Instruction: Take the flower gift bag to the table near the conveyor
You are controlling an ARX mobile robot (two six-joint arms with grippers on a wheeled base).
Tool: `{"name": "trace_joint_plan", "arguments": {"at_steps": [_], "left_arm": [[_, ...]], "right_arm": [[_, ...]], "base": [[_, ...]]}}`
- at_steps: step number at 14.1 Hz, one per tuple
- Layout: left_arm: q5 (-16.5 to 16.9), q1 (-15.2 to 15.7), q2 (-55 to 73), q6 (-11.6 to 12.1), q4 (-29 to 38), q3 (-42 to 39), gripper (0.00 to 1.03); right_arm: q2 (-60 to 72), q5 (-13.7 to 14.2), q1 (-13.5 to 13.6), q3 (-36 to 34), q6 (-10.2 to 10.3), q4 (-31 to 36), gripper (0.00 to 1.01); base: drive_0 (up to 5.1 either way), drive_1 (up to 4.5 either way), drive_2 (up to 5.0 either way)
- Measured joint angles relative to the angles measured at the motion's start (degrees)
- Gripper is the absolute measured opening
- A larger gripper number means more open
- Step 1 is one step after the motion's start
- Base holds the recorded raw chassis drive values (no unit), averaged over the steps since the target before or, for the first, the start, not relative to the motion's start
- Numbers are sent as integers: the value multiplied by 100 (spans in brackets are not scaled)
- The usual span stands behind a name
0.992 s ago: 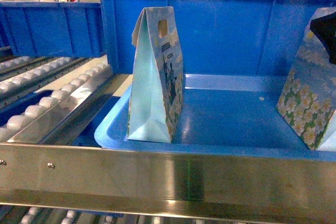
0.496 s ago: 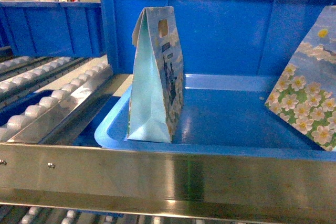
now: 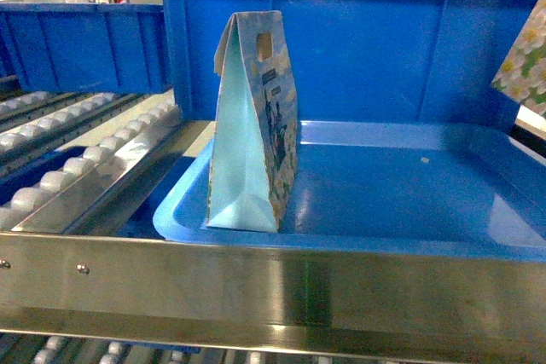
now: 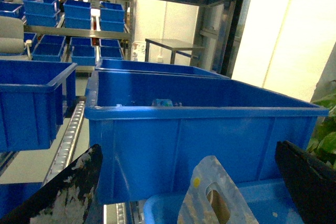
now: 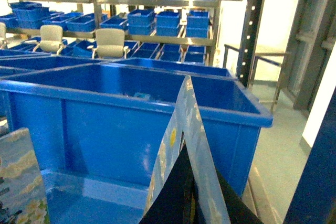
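Observation:
The pale blue gift bag [image 3: 249, 125] stands up by itself and has a sharp, straight side crease [image 3: 259, 130], so it will stay wedge-shaped when I lift it.
The flower gift bag [image 3: 525, 59], printed with white daisies, hangs at the far right edge of the head view, lifted clear of the blue tray [image 3: 401, 202]. In the right wrist view my right gripper [image 5: 185, 153] is shut on the top edge of the flower gift bag [image 5: 187, 100]. My left gripper [image 4: 188, 149] is open, and the handle top of a pale blue gift bag [image 4: 210, 195] pokes up between its fingers, untouched. That pale blue bag [image 3: 254, 125] stands upright at the tray's left. Conveyor rollers [image 3: 77, 159] run along the left. The table is in the background of the wrist views.
A tall blue bin [image 3: 358, 49] stands right behind the tray. A steel rail [image 3: 273, 283] crosses in front of the tray. More blue bins [image 4: 31, 103] sit on the left and on the far shelves [image 5: 157, 24].
The flower gift bag has risen and moved right, from standing at the tray's right side to nearly out of the head view. The pale blue bag has not moved.

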Motion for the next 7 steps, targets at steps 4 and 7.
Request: {"name": "trace_joint_plan", "arguments": {"at_steps": [4, 7], "left_arm": [[0, 0, 0, 0, -2, 0, 98], [0, 0, 0, 0, 0, 0, 98]], "right_arm": [[-1456, 656, 81, -737, -308, -352, 2], [-3130, 1003, 297, -1434, -448, -1027, 2]], "base": [[0, 0, 0], [0, 0, 0]]}}
